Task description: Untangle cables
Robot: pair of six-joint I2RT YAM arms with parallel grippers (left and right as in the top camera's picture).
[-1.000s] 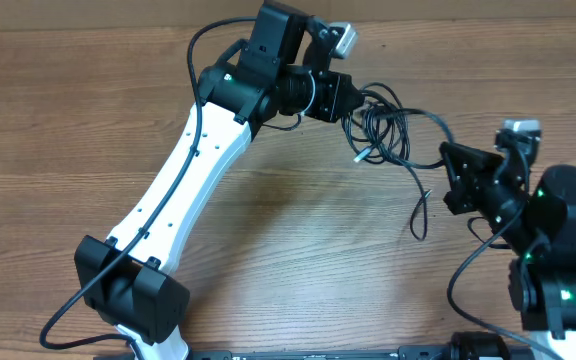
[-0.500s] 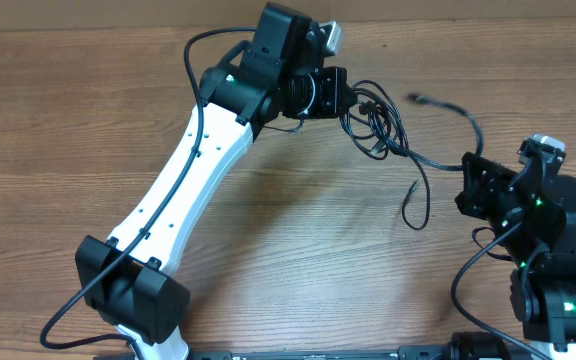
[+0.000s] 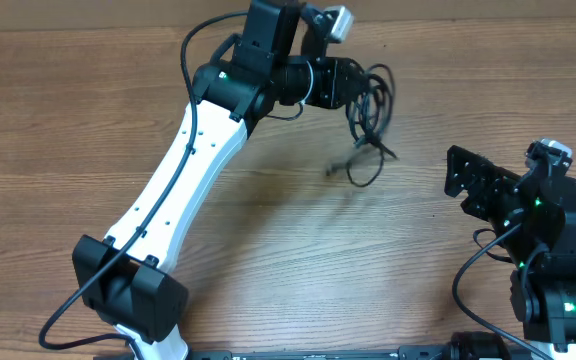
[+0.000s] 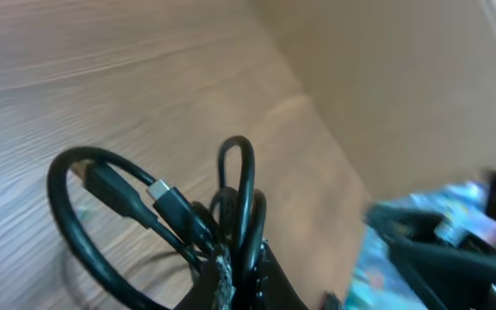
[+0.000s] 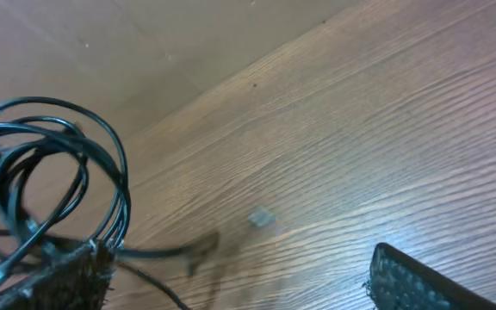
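Note:
My right gripper will take the cables [image 4: 67,215] and they will keep their round coils, as the black loops stand up in arches [image 4: 237,146] above my left gripper.
The cables [image 3: 371,120] are a bundle of thin black loops hanging from my left gripper [image 3: 353,85] at the back of the table, with loose ends trailing down to the wood. My left gripper [image 4: 244,280] is shut on several strands, and a plug connector [image 4: 158,194] sticks out of the loops. My right gripper [image 3: 460,180] stands open to the right of the bundle, apart from it. In the right wrist view its fingers [image 5: 420,280] are spread wide with bare wood between them, and the cables [image 5: 102,164] loop beyond the left one.
The wooden table [image 3: 268,250] ends at a cardboard wall [image 5: 145,34] along the back. The white left arm [image 3: 183,180] crosses the table's left half. The right arm's base [image 3: 558,290] sits at the front right. A small grey speck [image 5: 261,218] lies on the wood.
My right gripper has opened and let go of the cable strand it was pulling. The strand has sprung back toward the left gripper, which has swung the bundle slightly up and back.

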